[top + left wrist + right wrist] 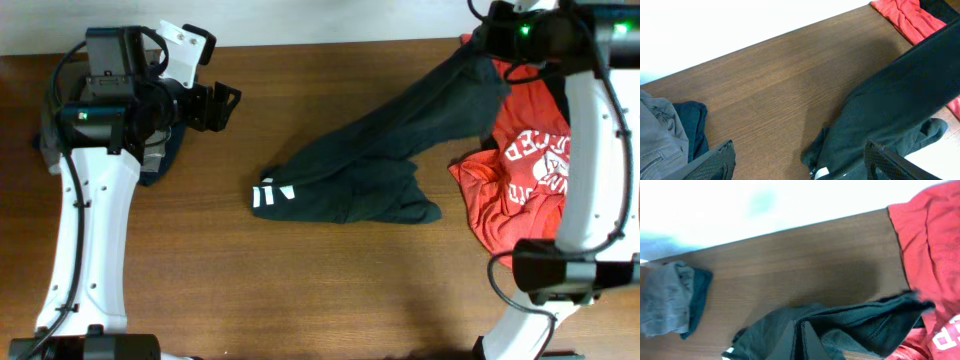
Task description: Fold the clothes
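I should use my right gripper to put the black T-shirt's raised end on the wood (352, 88) behind its bunched part, because the black T-shirt reaches as a narrow band (415, 107) to the red T-shirt.
The black T-shirt (380, 150) stretches in a long band from the table's middle up to the back right. White lettering (273, 193) shows at its low left end. My right gripper (480, 42) is shut on the shirt's raised end; in the right wrist view the jaws (801, 340) are pressed together with black cloth (875, 322) draped over them. A red T-shirt (520, 175) with white print lies under the right arm. My left gripper (228, 105) hangs open at the back left, apart from the black shirt (900, 100), with bare wood between its fingers (715, 165).
A grey garment (655, 137) and a navy one (692, 120) lie bunched at the left edge beneath the left arm, also visible as a pile (160, 160) from overhead. The table's back edge meets a white wall. Bare wood (300, 290) fills the front half.
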Controlling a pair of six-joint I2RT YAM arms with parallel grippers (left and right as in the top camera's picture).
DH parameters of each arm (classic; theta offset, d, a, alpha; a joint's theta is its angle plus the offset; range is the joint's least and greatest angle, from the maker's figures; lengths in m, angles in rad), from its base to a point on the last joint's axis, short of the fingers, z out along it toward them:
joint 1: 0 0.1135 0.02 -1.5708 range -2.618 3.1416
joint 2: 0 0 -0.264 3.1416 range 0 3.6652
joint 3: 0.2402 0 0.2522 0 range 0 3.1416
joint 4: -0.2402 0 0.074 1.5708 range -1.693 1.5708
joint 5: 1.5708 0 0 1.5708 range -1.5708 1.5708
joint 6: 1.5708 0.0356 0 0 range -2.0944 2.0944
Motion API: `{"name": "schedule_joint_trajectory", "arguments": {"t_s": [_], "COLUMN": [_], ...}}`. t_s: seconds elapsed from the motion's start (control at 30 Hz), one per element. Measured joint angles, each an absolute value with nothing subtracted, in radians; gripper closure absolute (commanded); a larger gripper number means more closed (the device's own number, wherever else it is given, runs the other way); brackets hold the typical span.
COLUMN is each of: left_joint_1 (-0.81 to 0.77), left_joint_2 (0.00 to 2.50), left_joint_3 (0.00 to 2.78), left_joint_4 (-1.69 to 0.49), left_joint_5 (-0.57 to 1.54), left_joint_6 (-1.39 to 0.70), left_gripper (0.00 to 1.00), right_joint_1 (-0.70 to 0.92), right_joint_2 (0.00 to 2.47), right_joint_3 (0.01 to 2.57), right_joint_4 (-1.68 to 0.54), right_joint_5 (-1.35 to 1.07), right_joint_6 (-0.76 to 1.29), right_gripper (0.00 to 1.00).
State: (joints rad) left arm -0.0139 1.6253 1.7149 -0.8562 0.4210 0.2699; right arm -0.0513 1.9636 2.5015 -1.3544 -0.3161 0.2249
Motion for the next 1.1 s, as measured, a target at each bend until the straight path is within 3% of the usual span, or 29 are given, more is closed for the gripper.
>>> {"name": "schedule_joint_trajectory", "arguments": {"t_s": [0.23, 0.47, 0.9, 0.97, 1.0, 1.1], "left_joint_1": [-0.014, -0.014, -0.014, -0.014, -0.014, -0.014], "left_joint_2": [1.555, 1.468, 1.475, 1.486, 1.497, 1.532], "left_joint_3": [1.715, 1.715, 1.715, 1.715, 1.715, 1.715], "left_joint_4": [-0.845, -0.863, -0.873, -0.873, -0.876, -0.896], "left_joint_5": [0.412, 0.373, 0.350, 0.347, 0.347, 0.347], "left_joint_6": [0.285, 0.293, 0.294, 0.294, 0.293, 0.294], "left_gripper": [0.18, 0.18, 0.18, 0.18, 0.18, 0.18], "right_joint_1": [0.027, 0.202, 0.234, 0.234, 0.234, 0.228], "right_joint_2": [1.903, 1.935, 2.260, 2.294, 2.329, 2.354], "right_joint_3": [2.502, 2.502, 2.502, 2.502, 2.502, 2.500], "right_joint_4": [-1.286, -1.111, -0.913, -0.885, -0.863, -0.860], "right_joint_5": [-0.334, -0.183, -0.030, -0.026, -0.023, -0.022], "right_joint_6": [0.229, 0.274, 0.337, 0.338, 0.344, 0.340], "right_gripper": [0.96, 0.96, 0.95, 0.81, 0.67, 0.38]}}
